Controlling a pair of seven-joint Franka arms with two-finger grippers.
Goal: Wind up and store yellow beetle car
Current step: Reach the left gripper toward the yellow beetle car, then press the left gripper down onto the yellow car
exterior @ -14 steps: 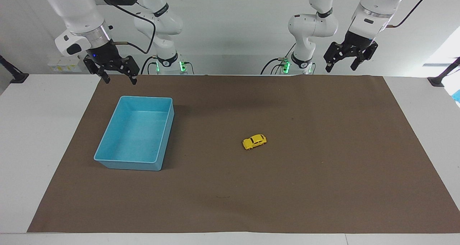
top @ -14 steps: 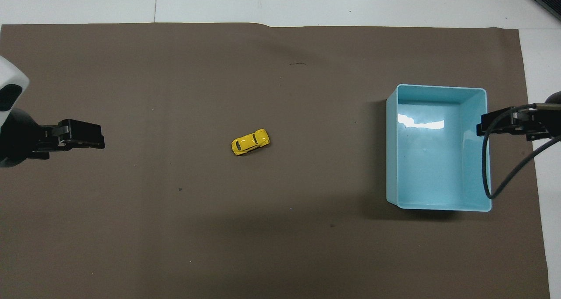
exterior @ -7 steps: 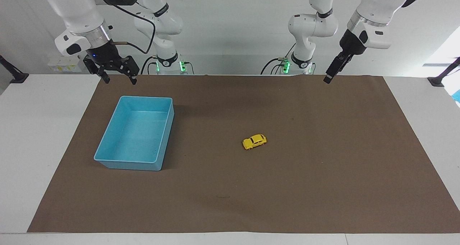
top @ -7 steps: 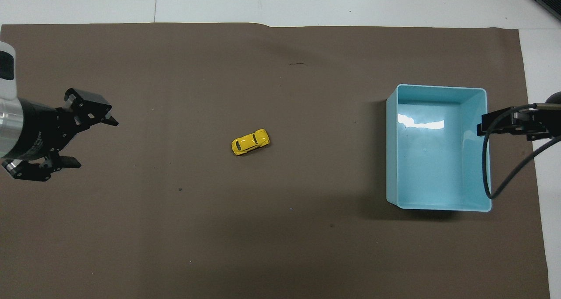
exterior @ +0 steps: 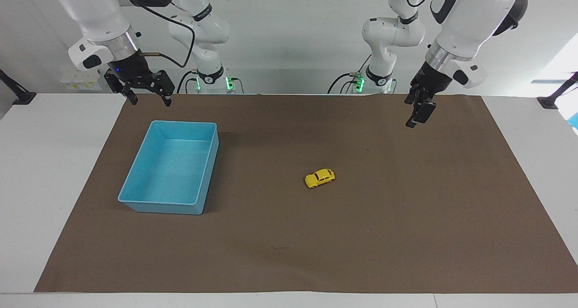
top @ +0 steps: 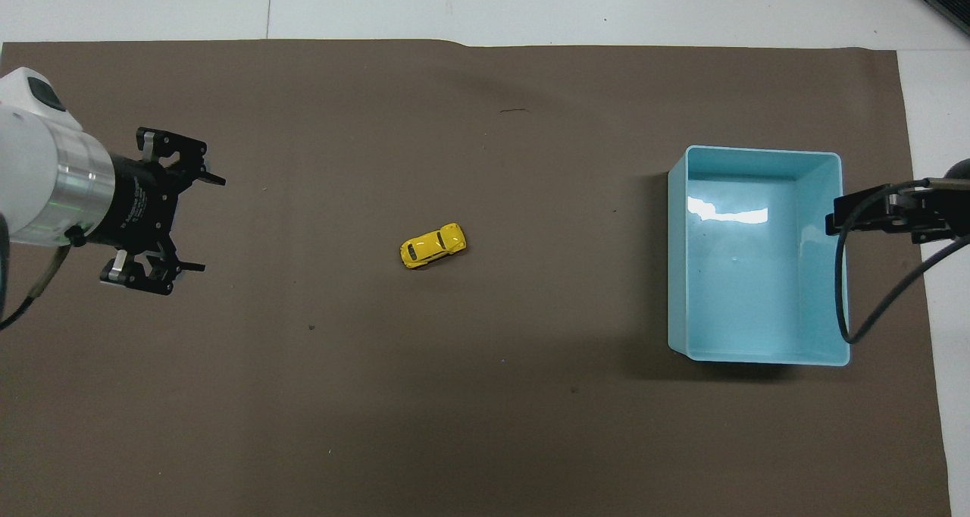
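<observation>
The yellow beetle car (top: 433,245) sits on its wheels, clear of the blue tray, so my left gripper should come in next until its fingers straddle the car's sides (top: 439,256).
The yellow beetle car (exterior: 319,178) stands on its wheels on the brown mat, near the middle; it also shows in the overhead view (top: 432,245). The blue tray (exterior: 158,207) is empty and lies toward the right arm's end of the table (top: 750,297). My left gripper (exterior: 413,118) is open and empty, in the air over the mat toward the left arm's end, well apart from the car (top: 211,223). My right gripper (exterior: 151,103) is open and empty, waiting in the air over the tray's right rim in the overhead view (top: 833,221).
The brown mat (exterior: 406,235) covers most of the white table (exterior: 45,163). A black cable (top: 841,297) from the right arm hangs over one edge of the tray.
My left gripper has turned at the wrist, come down lower and moved out over the mat toward the car. The right arm, the car and the tray have not moved.
</observation>
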